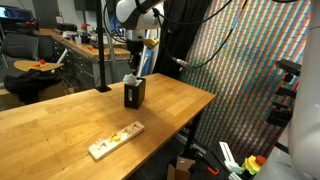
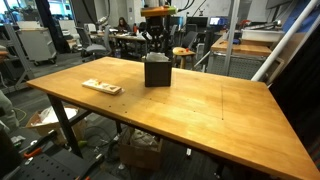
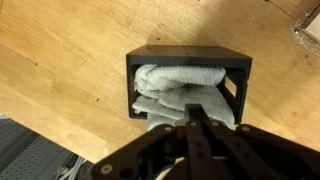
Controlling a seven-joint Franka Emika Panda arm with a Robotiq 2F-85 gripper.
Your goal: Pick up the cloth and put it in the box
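Observation:
The white cloth (image 1: 131,79) swells above the black box's rim, so next I bring my gripper down with fingers closed and press the cloth deep into the box (image 3: 184,92).
A small black box (image 1: 134,95) stands upright on the wooden table (image 1: 60,120) and shows in both exterior views (image 2: 157,71). In the wrist view the box (image 3: 190,52) is open towards the camera and a white cloth (image 3: 175,80) fills it. A bit of white cloth (image 1: 130,78) shows at the box's top. My gripper (image 3: 197,110) is right above the box opening, its fingers pressed together with the tips just over the cloth. In the exterior views the gripper (image 1: 134,72) (image 2: 157,50) hangs just over the box.
A flat wooden board with coloured pieces (image 1: 115,141) (image 2: 101,87) lies near a table edge, apart from the box. Desks, chairs and equipment stand behind the table. A patterned curtain (image 1: 240,80) hangs beside the table.

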